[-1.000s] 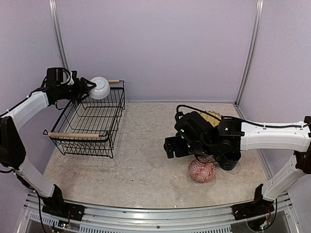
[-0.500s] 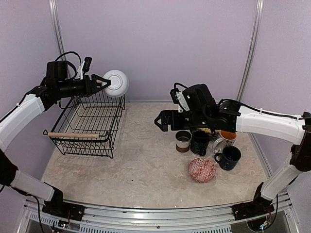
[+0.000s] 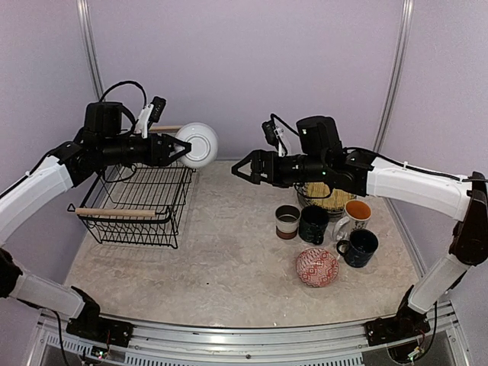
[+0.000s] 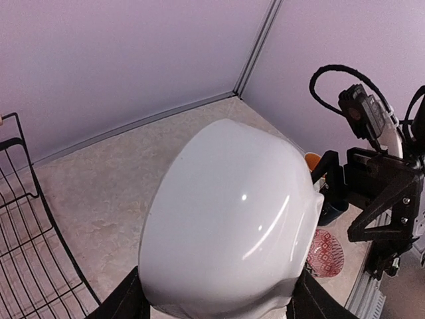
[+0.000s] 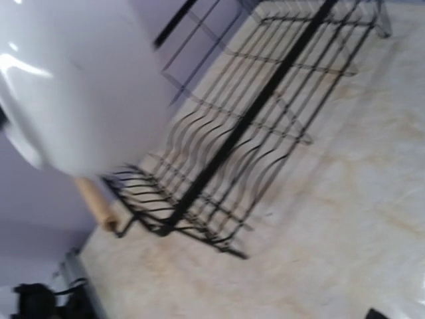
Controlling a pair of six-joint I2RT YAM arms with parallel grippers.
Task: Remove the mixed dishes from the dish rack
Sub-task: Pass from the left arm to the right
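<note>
My right gripper should take hold of the bowl's free side, because my left gripper holds the white bowl (image 3: 200,145) far from the patterned dish. My right gripper should then nest the bowl in that dish (image 3: 316,267).
My left gripper (image 3: 181,149) is shut on the white bowl (image 3: 198,145) and holds it in the air past the right far corner of the dish rack (image 3: 141,194). In the left wrist view the bowl (image 4: 226,219) fills the frame between my fingers (image 4: 123,302). My right gripper (image 3: 241,169) is open and empty, in the air just right of the bowl; the bowl (image 5: 73,86) and the rack (image 5: 265,113) show in its view. On the table stand the brown-white cup (image 3: 287,222), dark mug (image 3: 313,224), orange-lined mug (image 3: 355,216), dark blue mug (image 3: 360,248) and woven plate (image 3: 324,192). No striped plate is in view.
A red-and-white patterned dish (image 3: 316,267) lies in front of the mugs and shows in the left wrist view (image 4: 325,252). The rack holds no dishes and stands at the left, by the left wall. The back wall is close behind both grippers.
My left arm has carried the bowl up and to the right, out past the rack. My right arm has lifted off the mugs and swung left towards the bowl.
</note>
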